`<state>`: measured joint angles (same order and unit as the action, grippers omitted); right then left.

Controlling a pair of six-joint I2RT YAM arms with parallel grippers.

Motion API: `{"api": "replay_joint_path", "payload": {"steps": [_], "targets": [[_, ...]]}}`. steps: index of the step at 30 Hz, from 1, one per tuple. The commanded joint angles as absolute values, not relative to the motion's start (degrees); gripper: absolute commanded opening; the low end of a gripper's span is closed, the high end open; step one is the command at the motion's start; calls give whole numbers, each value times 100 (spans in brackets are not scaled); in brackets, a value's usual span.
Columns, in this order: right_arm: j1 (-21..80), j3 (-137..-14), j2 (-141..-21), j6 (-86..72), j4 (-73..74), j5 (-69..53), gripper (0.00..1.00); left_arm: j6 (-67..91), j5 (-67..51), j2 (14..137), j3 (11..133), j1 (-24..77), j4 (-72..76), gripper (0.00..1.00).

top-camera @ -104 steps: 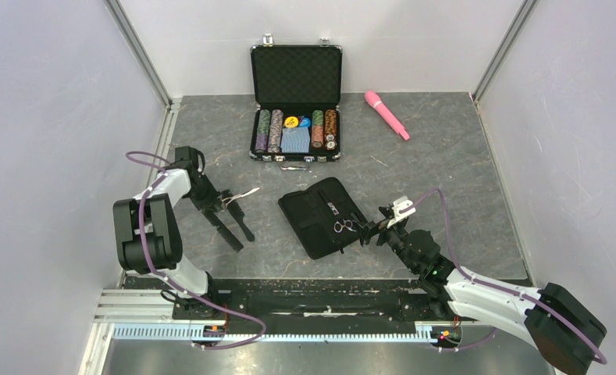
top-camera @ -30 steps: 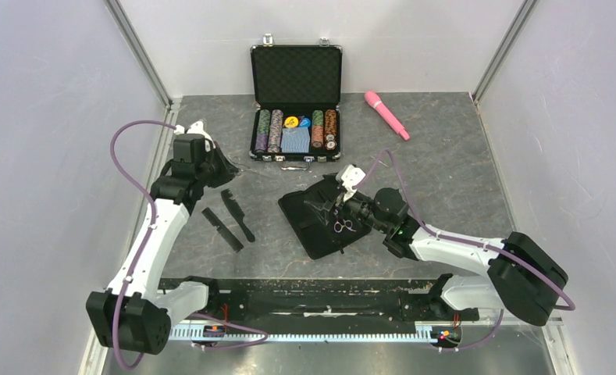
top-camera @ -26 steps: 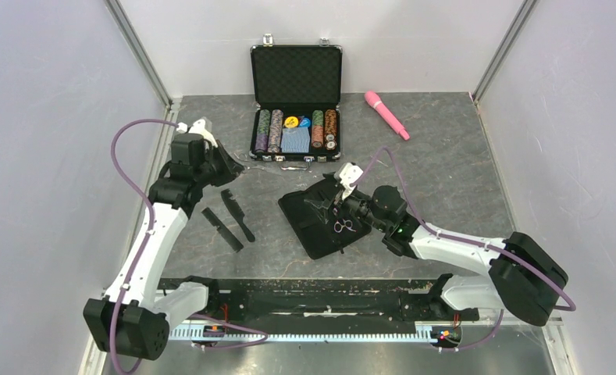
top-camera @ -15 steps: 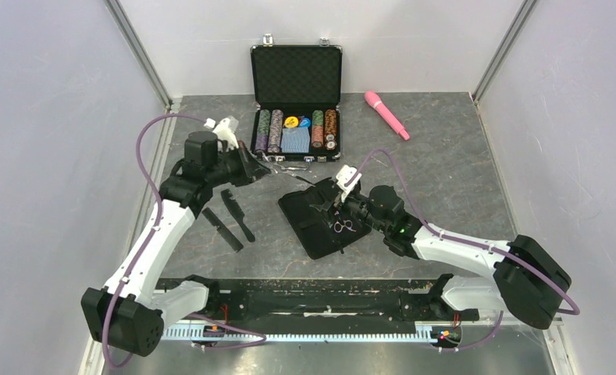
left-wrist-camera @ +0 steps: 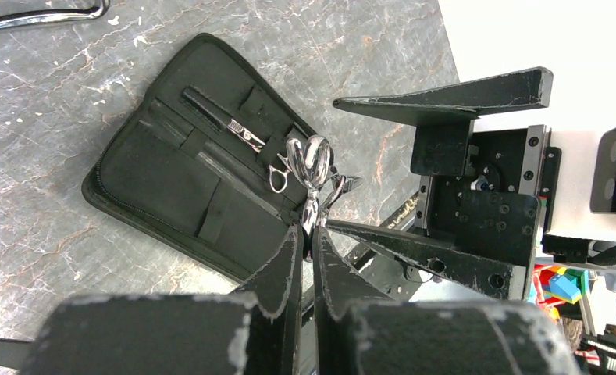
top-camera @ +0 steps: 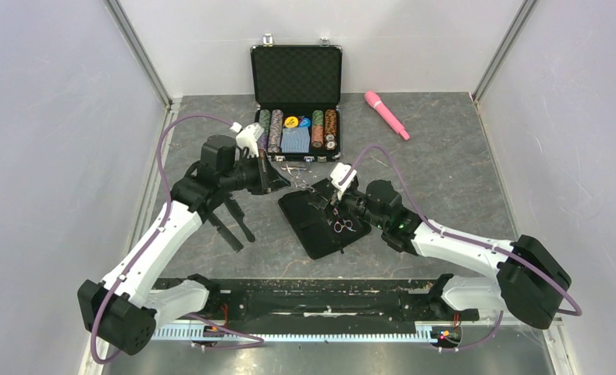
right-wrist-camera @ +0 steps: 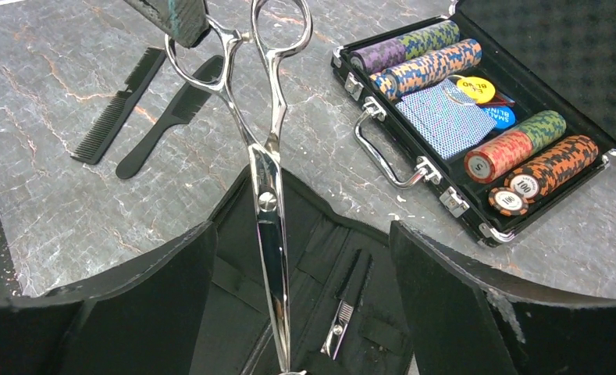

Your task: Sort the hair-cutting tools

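Observation:
My right gripper should hold the blades (right-wrist-camera: pixel 272 262) while my left gripper takes a deeper grip on the handles, because my left gripper is pinching the silver scissors by one ring's edge (right-wrist-camera: pixel 181 70).
My left gripper (top-camera: pixel 283 181) (left-wrist-camera: pixel 308 230) is shut on silver scissors (right-wrist-camera: pixel 269 180) (left-wrist-camera: pixel 314 160), gripping a ring handle and holding them in the air over the open black pouch (top-camera: pixel 320 226) (left-wrist-camera: pixel 172 180). The blades point down between the fingers of my right gripper (top-camera: pixel 329 201) (right-wrist-camera: pixel 303 234), which is open above the pouch and touches nothing. A second pair of silver scissors (top-camera: pixel 343 225) (left-wrist-camera: pixel 246 134) sits in a pouch slot. Two black combs (top-camera: pixel 228 233) (right-wrist-camera: pixel 117 117) lie on the table to the left, partly hidden by my left arm in the top view.
An open poker-chip case (top-camera: pixel 295 74) (right-wrist-camera: pixel 476 141) stands at the back centre, just behind the pouch. A pink wand (top-camera: pixel 386 114) lies at the back right. Grey walls close in the left and right sides.
My left arm has swung right from above the combs, carrying the scissors over the pouch. My right gripper has risen and moved left to above the pouch, under the scissors.

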<state>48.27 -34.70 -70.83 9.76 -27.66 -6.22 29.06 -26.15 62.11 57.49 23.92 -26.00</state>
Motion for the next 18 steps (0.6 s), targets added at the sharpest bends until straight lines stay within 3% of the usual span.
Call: {"api": "replay_joint_path", "payload": {"steps": [1,5,13,15,18], "targets": [[4854,-3764,-7124,1125,-2685,-751,81,2651,-2812,6179,6015,2503,-2347,2],[4853,-3830,-7204,1134,-2557,-910,68,2669,-2828,6186,6097,2547,-2354,2],[4853,-3924,-7282,1168,-2384,-1043,20,2667,-2805,6203,6152,2567,-2436,2],[4852,-3950,-7287,1165,-2344,-1088,12,2663,-2754,6176,6134,2566,-2418,10],[4855,-3940,-7258,1074,-2355,-1202,0,2695,-2680,6163,6064,2568,-2345,34]]}}
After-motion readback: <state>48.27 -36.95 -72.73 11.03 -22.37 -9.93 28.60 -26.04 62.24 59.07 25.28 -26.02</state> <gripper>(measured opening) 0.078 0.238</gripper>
